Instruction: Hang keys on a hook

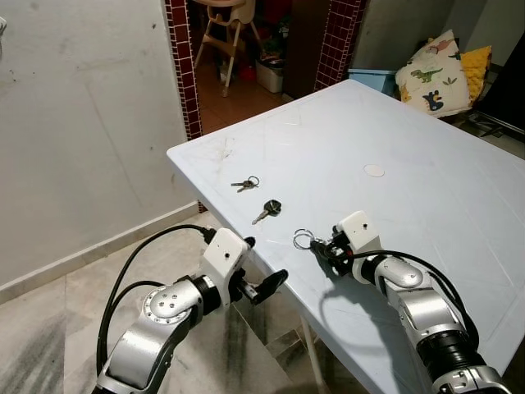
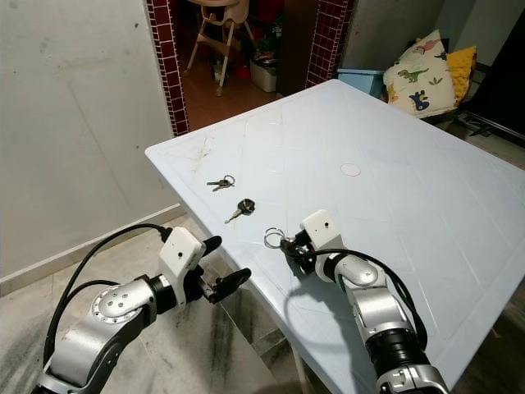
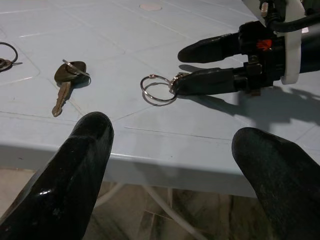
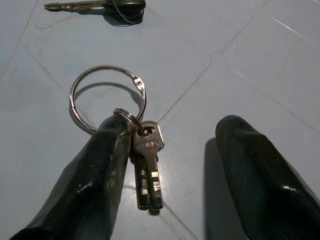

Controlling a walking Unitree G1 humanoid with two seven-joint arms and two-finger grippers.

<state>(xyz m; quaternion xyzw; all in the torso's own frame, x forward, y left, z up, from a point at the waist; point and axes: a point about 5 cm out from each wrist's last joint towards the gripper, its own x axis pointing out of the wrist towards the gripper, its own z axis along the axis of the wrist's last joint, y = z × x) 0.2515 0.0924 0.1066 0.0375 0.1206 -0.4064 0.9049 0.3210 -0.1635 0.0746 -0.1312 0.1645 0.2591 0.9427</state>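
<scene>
My gripper will make the large hinged ring swing around when it carries the keys, because that ring goes loosely through the small ring.
A bunch of silver keys on a large hinged ring lies flat on the white table near its front edge. My right gripper is open and low over the table, with the keys between its fingers. One finger touches the small ring that joins them to the large hinged ring. A black-headed key and a second small key bunch lie farther left on the table. My left gripper is open, just above and in front of the table edge, pointing toward the ring.
A small round disc sits mid-table. A grey wall stands to the left, beside a brick-framed doorway with a high chair. Dinosaur-print cushions lie beyond the table's far side. Tiled floor shows below the table edge.
</scene>
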